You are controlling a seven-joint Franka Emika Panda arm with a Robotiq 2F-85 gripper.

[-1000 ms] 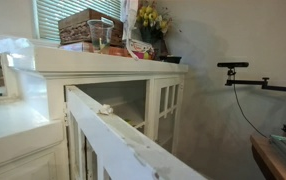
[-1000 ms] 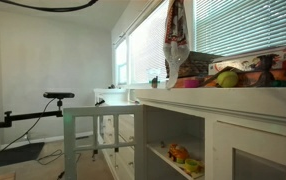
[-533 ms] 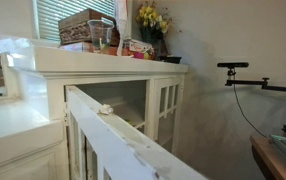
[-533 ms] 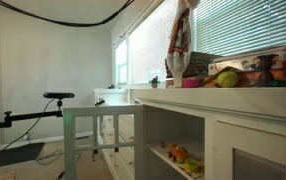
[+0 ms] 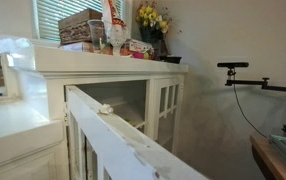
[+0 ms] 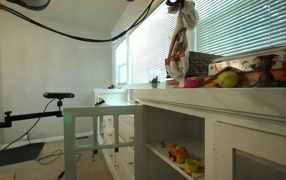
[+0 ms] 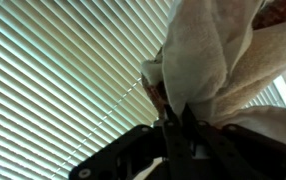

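The white towel's lower end is already hanging at the wicker basket, so my gripper should keep moving down until the rest of the towel hangs over the basket, and then let go.
My gripper is shut on a white towel with red marks, pinched between the two dark fingers. In both exterior views the towel hangs down from the gripper over the top of a white cabinet, in front of the window blinds. Its lower end reaches down among the items on the cabinet top. The arm is mostly out of frame; black cables hang along it.
On the cabinet top stand a wicker basket, yellow flowers, a yellow-green ball and a pink cup. A cabinet door stands open. Toys lie on an inner shelf. A camera stand stands beside the cabinet.
The hanging towel has moved along the cabinet top toward the wicker basket and away from the flowers, and sits a little lower. The gripper now shows above it.
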